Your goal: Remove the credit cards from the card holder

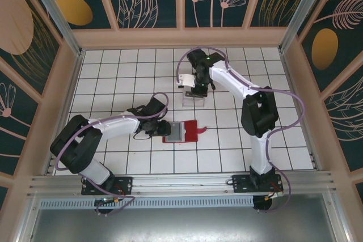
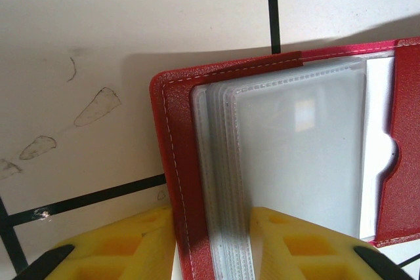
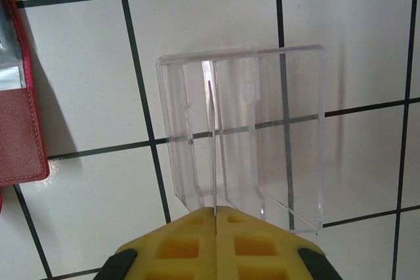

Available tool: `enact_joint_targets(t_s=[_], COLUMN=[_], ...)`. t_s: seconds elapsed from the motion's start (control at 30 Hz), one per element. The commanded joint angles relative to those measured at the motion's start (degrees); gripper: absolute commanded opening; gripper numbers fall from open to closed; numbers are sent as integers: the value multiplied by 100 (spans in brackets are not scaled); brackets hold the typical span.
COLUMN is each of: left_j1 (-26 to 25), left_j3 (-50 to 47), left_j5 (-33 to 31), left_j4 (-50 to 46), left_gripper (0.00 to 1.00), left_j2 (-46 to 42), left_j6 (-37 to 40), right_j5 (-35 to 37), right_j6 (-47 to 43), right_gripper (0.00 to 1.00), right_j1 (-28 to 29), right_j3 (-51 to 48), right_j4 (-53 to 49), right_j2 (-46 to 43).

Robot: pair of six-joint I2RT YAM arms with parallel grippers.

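I keep lowering the credit card [image 3: 212, 129] with my right gripper until its loose end is inside, then release, as it lines up with the clear box's dividers [image 3: 254, 100].
The red card holder [image 1: 182, 131] lies open on the tiles, its grey sleeves facing up. My left gripper [image 1: 157, 127] is open over its left edge. In the left wrist view the yellow fingers [image 2: 131, 247] stand apart, with the edge of the red cover and part of the stack of sleeves [image 2: 295, 149] between them. My right gripper [image 1: 195, 89] hovers over a clear plastic box [image 1: 193, 100]. It is shut on a thin credit card [image 3: 212, 149], seen edge-on and pointing down into the box [image 3: 275, 129]. Whether any cards sit in the sleeves cannot be told.
The clear box has upright dividers and stands about one tile behind the card holder. A red corner of the card holder [image 3: 20, 136] is at the left edge of the right wrist view. A wooden wall borders the white tiled floor [image 1: 113, 72].
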Motion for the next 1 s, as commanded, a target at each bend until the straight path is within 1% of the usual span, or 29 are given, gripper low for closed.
enact_joint_targets(t_s=[0.0,0.47,0.73,0.9,0.97], left_j1=[-11,-15,-15,-10,-8], left_j3=[-133,-229,-332,-343,-344], left_j5=[-263,-267,-267,-272,-264], left_j4=[-302,-241,-193,-188,-188], left_gripper=[35,35,35,35,35], left_j2=[7,-32,-124,-141,-149], left_j6=[-58,-82,-133,-161,-164], right_j5=[-140,-344,-274,-235,-155], right_j6=[-136,-145,-79,-32,12], right_gripper=[0,0,0,10,13], right_j1=[-32,35,32,36,42], right_j3=[-10,-5,117,205,220], right_j4=[-26,-21,-21,-16,21], right_j2=[211,505,734,789,777])
